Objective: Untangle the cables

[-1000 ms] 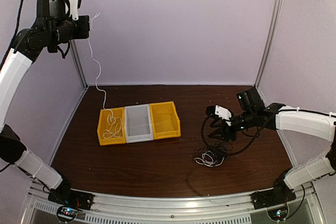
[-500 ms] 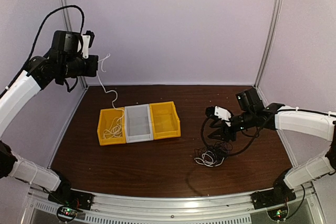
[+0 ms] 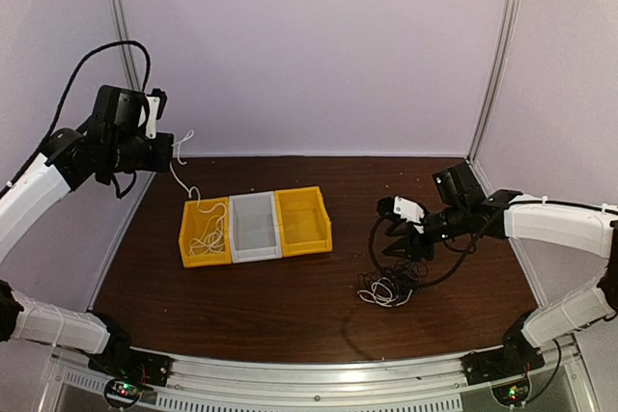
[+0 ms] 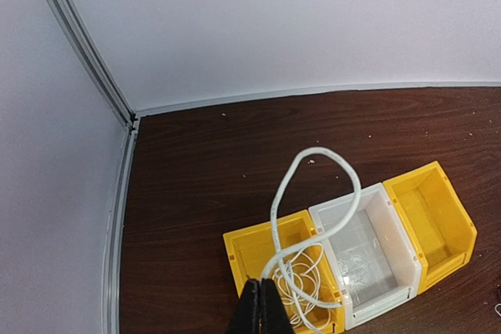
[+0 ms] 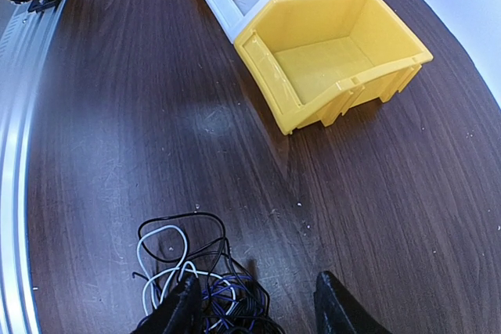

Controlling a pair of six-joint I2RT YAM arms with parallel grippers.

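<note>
The white cable's coil inside the yellow bin (image 3: pixel 208 240) is clear of the tangle. My left gripper goes on lowering the cable's end over that coil (image 3: pixel 210 225) before it lets go of it.
My left gripper (image 3: pixel 172 148) is shut on the end of a white cable (image 3: pixel 182 180), up at the left above the table. From the fingertips (image 4: pixel 262 304) the cable (image 4: pixel 354 193) loops out and falls into the left yellow bin (image 3: pixel 186 235), where the rest of it lies coiled (image 4: pixel 313 291). My right gripper (image 3: pixel 398 244) hangs open just above a tangle of cables (image 3: pixel 386 288) on the table's right side. In the right wrist view the black, white and dark blue cords (image 5: pixel 200 275) lie by the left finger of the open right gripper (image 5: pixel 254 307).
Three bins stand in a row at mid-table: the left yellow bin (image 4: pixel 239 252), a pale grey bin (image 3: pixel 255 229) and a right yellow bin (image 3: pixel 305 222), the last two with nothing in them. Metal frame posts (image 3: pixel 121 36) rise at the back corners.
My left arm has come down from high at the left, and more of the white cable has settled into the left yellow bin. The right arm and the tangle have not moved.
</note>
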